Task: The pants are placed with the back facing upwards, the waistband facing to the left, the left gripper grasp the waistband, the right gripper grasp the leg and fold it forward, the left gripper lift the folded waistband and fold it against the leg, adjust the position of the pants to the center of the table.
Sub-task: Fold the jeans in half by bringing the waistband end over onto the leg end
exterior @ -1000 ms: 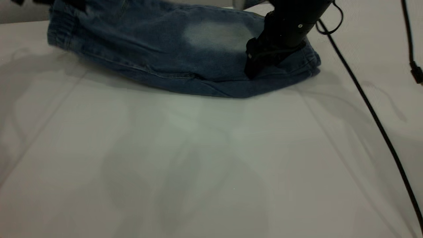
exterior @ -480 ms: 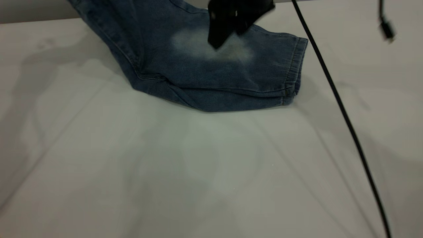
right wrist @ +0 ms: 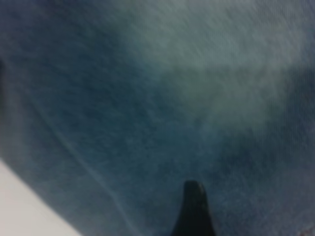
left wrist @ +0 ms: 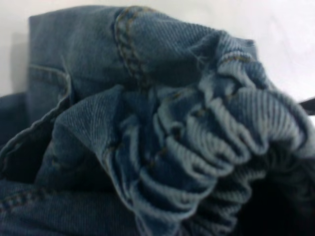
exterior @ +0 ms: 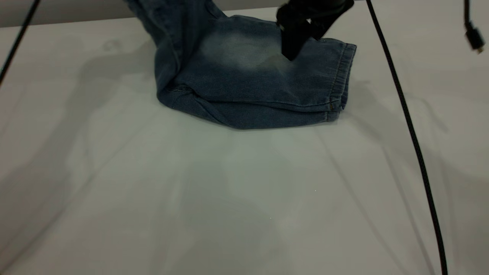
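Observation:
Next, I move my right gripper out of the way past the hem, because it hovers over the leg point(exterior: 300, 75) where my left gripper must fold the waistband.
The pants point(exterior: 248, 88) lie folded lengthwise on the table point(exterior: 244, 198). The leg point(exterior: 267, 76) with its pale faded oval lies flat, its hem point(exterior: 340, 80) to the right. The left part of the pants rises off the table and out of the top of the exterior view. The left wrist view is filled with the gathered waistband point(left wrist: 216, 142), bunched up at my left gripper, whose fingers are hidden by cloth. My right gripper point(exterior: 300, 46) hovers just above the leg beside the faded patch, open and holding nothing; one fingertip point(right wrist: 194, 199) shows over the denim.
A black cable point(exterior: 405, 114) runs down across the table on the right. A loose plug point(exterior: 473, 38) hangs at the far right. Another cable point(exterior: 19, 38) crosses the top left corner. The table's far edge lies just behind the pants.
My right gripper let go of the leg near its hem, rose, and now hangs above it. The waistband end was lifted and carried rightward, and the pants shifted on the table.

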`<state>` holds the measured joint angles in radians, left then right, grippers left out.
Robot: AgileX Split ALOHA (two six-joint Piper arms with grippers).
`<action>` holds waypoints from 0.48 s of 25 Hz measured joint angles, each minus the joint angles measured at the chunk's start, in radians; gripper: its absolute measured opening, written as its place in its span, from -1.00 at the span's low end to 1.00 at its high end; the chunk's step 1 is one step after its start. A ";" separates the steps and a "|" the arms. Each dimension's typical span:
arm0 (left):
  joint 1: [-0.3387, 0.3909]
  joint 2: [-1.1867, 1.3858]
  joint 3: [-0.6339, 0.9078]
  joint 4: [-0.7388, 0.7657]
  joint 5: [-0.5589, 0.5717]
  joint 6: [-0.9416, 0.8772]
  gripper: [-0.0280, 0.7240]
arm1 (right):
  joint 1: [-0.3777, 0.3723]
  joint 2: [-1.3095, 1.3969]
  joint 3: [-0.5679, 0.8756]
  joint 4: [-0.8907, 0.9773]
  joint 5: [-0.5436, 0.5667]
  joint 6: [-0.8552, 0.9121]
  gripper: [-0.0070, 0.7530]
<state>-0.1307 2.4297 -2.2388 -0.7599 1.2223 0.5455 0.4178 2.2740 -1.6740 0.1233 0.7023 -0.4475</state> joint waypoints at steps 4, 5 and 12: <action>-0.042 0.000 -0.040 0.000 0.001 0.000 -0.65 | 0.000 0.052 0.000 0.005 -0.005 0.003 0.27; -0.051 0.000 -0.050 0.000 0.001 0.000 -0.65 | 0.000 0.068 0.000 0.012 -0.010 0.003 0.27; -0.111 0.000 -0.105 0.001 0.001 -0.003 -0.65 | 0.000 0.127 0.000 0.029 -0.047 0.011 0.27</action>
<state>-0.2413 2.4297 -2.3437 -0.7591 1.2236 0.5428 0.4178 2.4012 -1.6740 0.1523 0.6556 -0.4360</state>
